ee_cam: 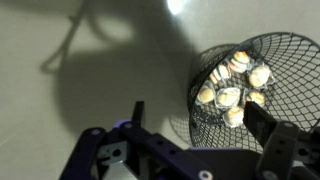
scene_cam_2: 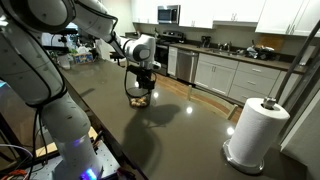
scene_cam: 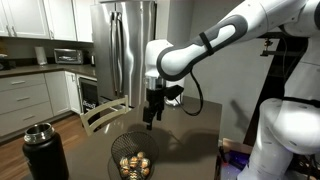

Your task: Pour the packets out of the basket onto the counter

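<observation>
My gripper should keep going down and close on the basket's mesh side (ee_cam: 194,122), because its open fingers are on both sides of the basket's rim (ee_cam: 193,92), one over the inside and one outside.
The dark wire-mesh basket (scene_cam: 133,150) stands upright on the dark brown counter (scene_cam: 190,140) and holds several tan-yellow packets (scene_cam: 135,166). My gripper (scene_cam: 151,120) hangs open and empty just above the basket's rim. In the wrist view the open gripper (ee_cam: 197,122) straddles the near wall of the basket (ee_cam: 290,70). One finger is over the mesh next to the packets (ee_cam: 232,85), the other is outside over the bare counter (ee_cam: 80,90). The basket (scene_cam_2: 140,97) and gripper (scene_cam_2: 141,80) also show in an exterior view.
A black flask (scene_cam: 45,152) with a metal lid stands on the counter near the basket. A paper towel roll (scene_cam_2: 255,130) stands at the counter's far end. A wooden chair back (scene_cam: 105,116) rises behind the counter's edge.
</observation>
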`<control>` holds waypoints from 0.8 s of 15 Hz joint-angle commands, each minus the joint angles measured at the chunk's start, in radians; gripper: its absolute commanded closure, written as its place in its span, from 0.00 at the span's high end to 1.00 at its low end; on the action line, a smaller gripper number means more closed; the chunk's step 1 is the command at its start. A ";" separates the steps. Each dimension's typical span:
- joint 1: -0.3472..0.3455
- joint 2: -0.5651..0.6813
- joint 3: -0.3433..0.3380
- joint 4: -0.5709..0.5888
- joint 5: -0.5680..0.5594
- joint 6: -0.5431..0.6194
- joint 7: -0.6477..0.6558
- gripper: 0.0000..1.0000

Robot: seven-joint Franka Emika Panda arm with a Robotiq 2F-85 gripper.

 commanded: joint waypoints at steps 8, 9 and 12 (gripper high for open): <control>0.008 0.278 -0.001 0.109 0.015 0.201 -0.066 0.73; 0.007 0.289 0.001 0.110 0.025 0.203 -0.070 0.72; 0.005 0.308 0.004 0.109 0.039 0.198 -0.083 0.57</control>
